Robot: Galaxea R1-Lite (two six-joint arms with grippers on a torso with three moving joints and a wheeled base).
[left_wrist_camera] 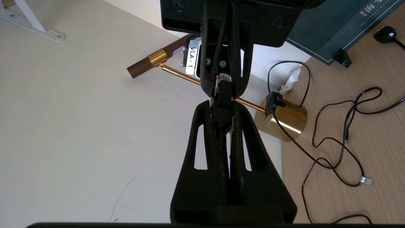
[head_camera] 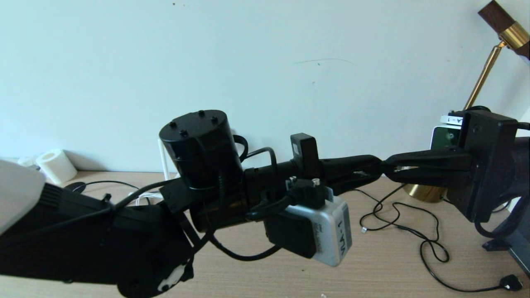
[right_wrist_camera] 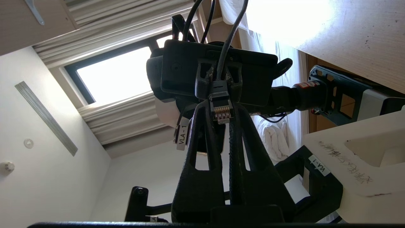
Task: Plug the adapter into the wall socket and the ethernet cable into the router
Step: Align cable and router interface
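The robot's right gripper is covering the clear connector (right_wrist_camera: 222, 113) that has to go into the router, so it should open and move away, leaving the black boot (left_wrist_camera: 222, 102) to the left gripper.
Both arms meet tip to tip above the wooden table (head_camera: 389, 269). My left gripper (head_camera: 377, 167) (left_wrist_camera: 221, 107) is shut on the black boot of the ethernet cable (right_wrist_camera: 228, 38). From the other side, my right gripper (head_camera: 391, 169) (right_wrist_camera: 220, 107) is shut on the same plug, its clear clip connector (right_wrist_camera: 221, 110) with gold pins lying between the fingertips. The cable runs back between the left fingers. Of the router only one white stick antenna (head_camera: 163, 159) shows behind the left arm. The adapter and the wall socket are out of view.
A brass lamp base (head_camera: 426, 192) (left_wrist_camera: 284, 122) stands at the back right, its thin black cord (head_camera: 430, 244) looping over the table to a black plug (head_camera: 511, 282). A dark panel (head_camera: 511, 244) leans at the right edge. A white paper roll (head_camera: 56, 165) lies far left.
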